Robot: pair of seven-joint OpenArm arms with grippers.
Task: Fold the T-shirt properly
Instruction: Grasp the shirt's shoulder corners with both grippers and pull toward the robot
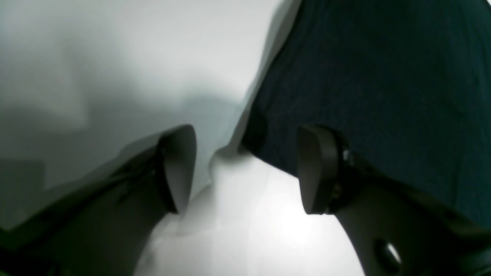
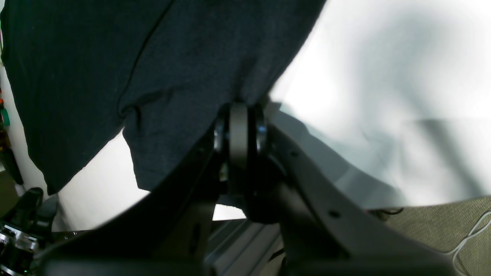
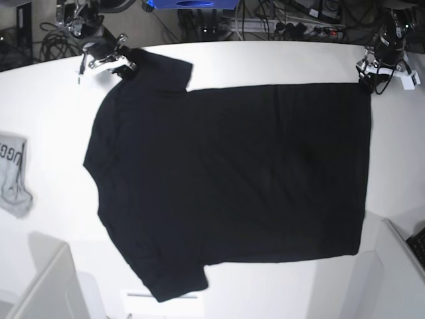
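Observation:
The near hem corner (image 3: 366, 87) is loose and my right gripper holds the near sleeve. My left gripper should close on that corner before both grippers fold the T-shirt.
The black T-shirt (image 3: 226, 173) lies spread flat, plain side up, on the white table (image 3: 265, 60), with its sleeves toward the left in the base view. My right gripper (image 3: 123, 64) is at the far sleeve. In the right wrist view that gripper (image 2: 238, 109) is shut, with the dark cloth (image 2: 161, 69) bunched at its tips. My left gripper (image 3: 367, 80) is at the shirt's far hem corner. It stands open in the left wrist view (image 1: 249, 168), and the cloth's corner (image 1: 345, 76) reaches just into the gap without touching the fingers (image 1: 180, 168).
A small grey garment with dark lettering (image 3: 13, 174) lies at the table's left edge. Cables and equipment (image 3: 265, 16) crowd the space behind the table. Pale grey boxes stand at the front left (image 3: 46, 286) and front right (image 3: 398, 266) corners.

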